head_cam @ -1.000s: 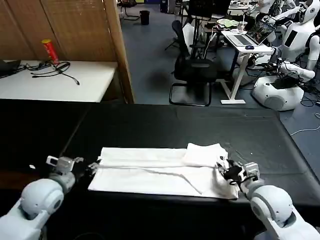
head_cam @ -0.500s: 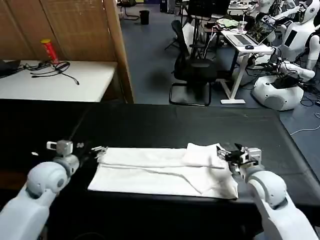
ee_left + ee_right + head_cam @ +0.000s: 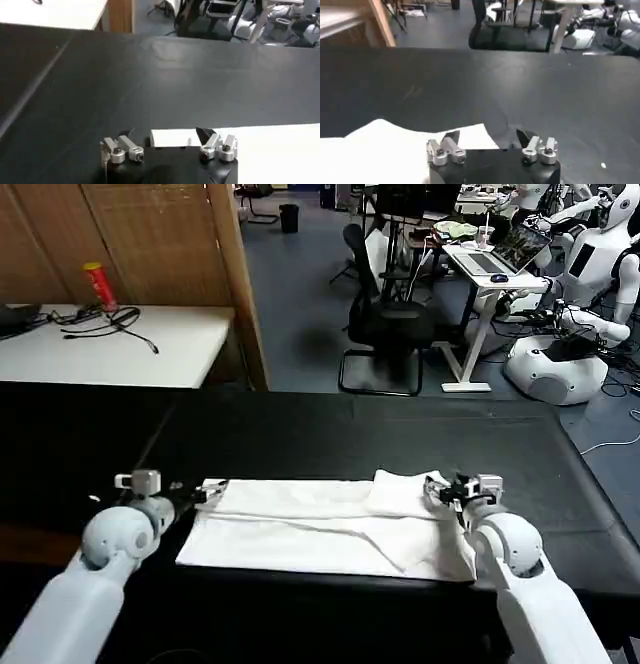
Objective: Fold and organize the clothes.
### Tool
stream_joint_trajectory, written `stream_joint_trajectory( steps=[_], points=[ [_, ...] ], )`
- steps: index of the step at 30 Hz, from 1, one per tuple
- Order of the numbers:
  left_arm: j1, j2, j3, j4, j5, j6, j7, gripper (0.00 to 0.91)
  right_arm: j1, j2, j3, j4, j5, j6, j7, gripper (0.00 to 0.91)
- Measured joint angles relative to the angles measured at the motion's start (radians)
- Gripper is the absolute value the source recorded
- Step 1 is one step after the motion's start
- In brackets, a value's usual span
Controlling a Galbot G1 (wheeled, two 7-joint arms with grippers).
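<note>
The folded sleeve [image 3: 402,493] is lying on blank cloth, so I expect the white T-shirt [image 3: 280,542] to show a printed front hidden underneath once I turn the shirt over.
The clothes are one white T-shirt [image 3: 320,524], folded into a long flat band on the black table cover [image 3: 350,434], with a folded sleeve [image 3: 405,492] on top at its far right. My left gripper [image 3: 207,493] sits at the band's far left corner, open. In the left wrist view that corner [image 3: 175,138] lies between the spread fingers of the left gripper [image 3: 166,136]. My right gripper [image 3: 441,489] is at the far right corner, also open. In the right wrist view, the right gripper [image 3: 487,136] has one finger over the shirt's edge [image 3: 470,137].
Beyond the shirt, the black cover runs to the table's far edge [image 3: 400,397]. A white side table [image 3: 110,344] with cables and a red can [image 3: 99,286] stands at the far left. Behind are an office chair [image 3: 385,334] and a desk [image 3: 490,279].
Both grippers have moved away from me, from partway along the shirt's left and right ends to its far corners. The left one also shifted inward to the right. The shirt lies as before.
</note>
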Motion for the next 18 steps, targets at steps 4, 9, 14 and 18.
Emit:
stream_joint_trajectory(
  steps=[4,9,14,18],
  points=[
    [0.004,-0.001,-0.002,0.01,0.0,-0.002,0.0,0.0,0.002,0.005,0.001,-0.012,-0.007,0.013,-0.01,0.059],
    [0.004,-0.011,0.0,0.015,0.019,-0.002,0.003,0.0,-0.002,0.024,0.009,-0.021,-0.04,0.058,-0.011,0.01],
    [-0.012,-0.034,0.017,0.03,0.105,-0.002,0.019,0.0,-0.006,0.054,0.027,-0.027,-0.089,0.111,0.035,0.0],
    [-0.032,-0.055,0.03,0.049,0.162,-0.025,0.03,0.0,-0.011,0.067,0.032,-0.021,-0.093,0.101,0.031,0.0]
  ],
)
